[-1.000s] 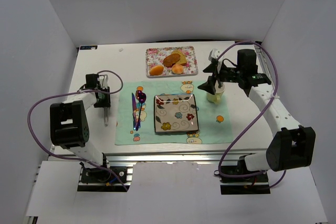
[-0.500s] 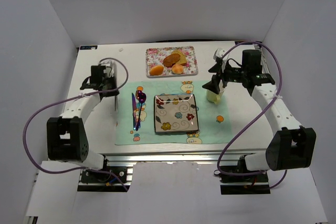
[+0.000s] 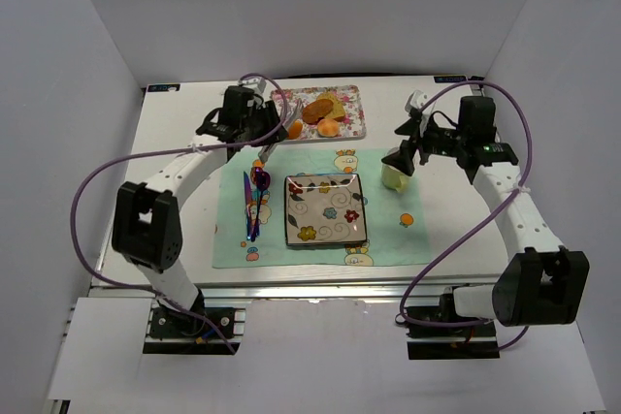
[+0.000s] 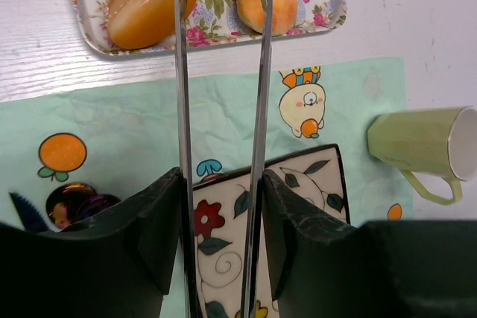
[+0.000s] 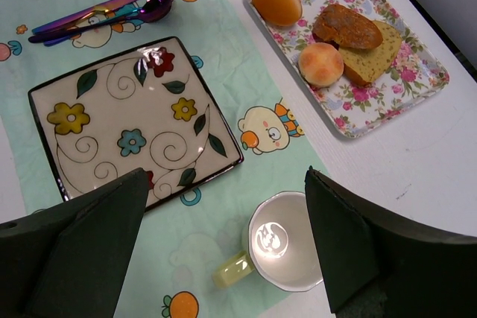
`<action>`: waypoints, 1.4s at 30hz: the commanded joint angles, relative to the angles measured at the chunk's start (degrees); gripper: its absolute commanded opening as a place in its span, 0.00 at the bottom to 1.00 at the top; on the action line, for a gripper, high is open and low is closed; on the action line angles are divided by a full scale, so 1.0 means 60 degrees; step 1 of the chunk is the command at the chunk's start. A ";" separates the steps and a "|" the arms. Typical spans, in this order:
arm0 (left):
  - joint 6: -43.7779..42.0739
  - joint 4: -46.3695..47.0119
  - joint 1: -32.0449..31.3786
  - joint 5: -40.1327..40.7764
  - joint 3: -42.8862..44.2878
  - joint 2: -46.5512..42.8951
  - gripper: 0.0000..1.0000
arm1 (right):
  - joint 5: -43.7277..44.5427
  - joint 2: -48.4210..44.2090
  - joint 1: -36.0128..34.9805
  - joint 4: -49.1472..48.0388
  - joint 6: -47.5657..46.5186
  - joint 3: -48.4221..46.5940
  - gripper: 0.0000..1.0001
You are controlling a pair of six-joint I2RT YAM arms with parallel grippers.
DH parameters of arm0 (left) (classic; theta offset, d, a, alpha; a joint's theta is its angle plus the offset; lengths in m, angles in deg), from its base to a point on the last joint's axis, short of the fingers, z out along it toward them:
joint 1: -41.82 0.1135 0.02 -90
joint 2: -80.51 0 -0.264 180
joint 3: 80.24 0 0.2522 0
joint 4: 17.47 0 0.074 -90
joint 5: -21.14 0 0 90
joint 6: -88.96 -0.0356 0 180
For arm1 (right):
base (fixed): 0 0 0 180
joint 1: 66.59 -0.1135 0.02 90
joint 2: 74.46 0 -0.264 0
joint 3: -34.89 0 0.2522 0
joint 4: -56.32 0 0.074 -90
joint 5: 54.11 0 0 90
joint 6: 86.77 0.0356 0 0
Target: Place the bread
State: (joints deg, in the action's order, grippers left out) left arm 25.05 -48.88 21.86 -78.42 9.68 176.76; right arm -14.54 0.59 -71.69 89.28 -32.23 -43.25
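Note:
The tongs' tips (image 3: 294,109) are open and the round peach bun's near side (image 3: 328,129) is clear, so my left gripper should move right and down until the tips are on both sides of it, then close.
The bread (image 3: 329,128) is a small round peach bun on the floral tray (image 3: 351,94); it also shows in the left wrist view (image 4: 277,1) and the right wrist view (image 5: 321,63). My left gripper (image 3: 258,131) (image 4: 221,184) is shut on metal tongs (image 4: 181,94). Their two arms reach over the tray, and the right arm crosses the bread's left side. My right gripper (image 3: 408,147) (image 5: 226,178) is open and empty above the pale green cup (image 3: 393,177) (image 5: 287,251).
A deeper orange oval piece (image 4: 149,9) (image 5: 276,1) and a dark brown piece (image 5: 346,26) share the tray. A square flowered plate (image 3: 325,208) (image 5: 52,94) lies on the green mat (image 3: 388,235), with purple cutlery (image 3: 254,201) to its left.
My left arm has swung from the table's left side to the tray, carrying the tongs. My right gripper has moved a little to the right, still above the cup.

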 commanded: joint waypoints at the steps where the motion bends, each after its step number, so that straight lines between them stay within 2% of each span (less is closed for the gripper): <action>1: 0.0237 -0.0398 -0.0173 -0.0090 0.0884 0.0407 0.54 | -0.0266 -0.0378 0.0162 -0.0329 0.0095 0.0182 0.90; 5: 0.0193 -0.0691 -0.0319 -0.0134 0.1893 0.1213 0.55 | -0.0295 -0.0437 0.0250 -0.0329 0.0124 0.0300 0.89; 12: 0.0164 -0.0999 -0.0612 -0.0588 0.2643 0.2269 0.54 | -0.0310 -0.0452 0.0382 -0.0358 0.0139 0.0359 0.89; 29: 0.0442 -0.0779 -0.0701 -0.1247 0.2834 0.2884 0.56 | -0.0471 -0.0379 0.0484 -0.0388 0.0183 0.0388 0.89; 36: 0.0326 -0.1145 -0.0701 -0.1307 0.2849 0.3060 0.56 | -0.0486 -0.0393 0.0499 -0.0417 0.0212 0.0418 0.89; 40: 0.0383 -0.1087 -0.0701 -0.1351 0.2834 0.3104 0.55 | -0.0515 -0.0408 0.0514 -0.0446 0.0227 0.0432 0.89; 42: 0.0500 -0.0927 -0.0701 -0.1438 0.2849 0.3119 0.50 | -0.0544 -0.0408 0.0499 -0.0446 0.0241 0.0447 0.89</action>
State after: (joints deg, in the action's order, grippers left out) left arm 27.52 -55.43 17.97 -85.52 24.55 196.58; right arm -15.79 -0.70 -69.15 88.21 -31.43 -40.91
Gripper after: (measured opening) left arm 0.516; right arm 0.895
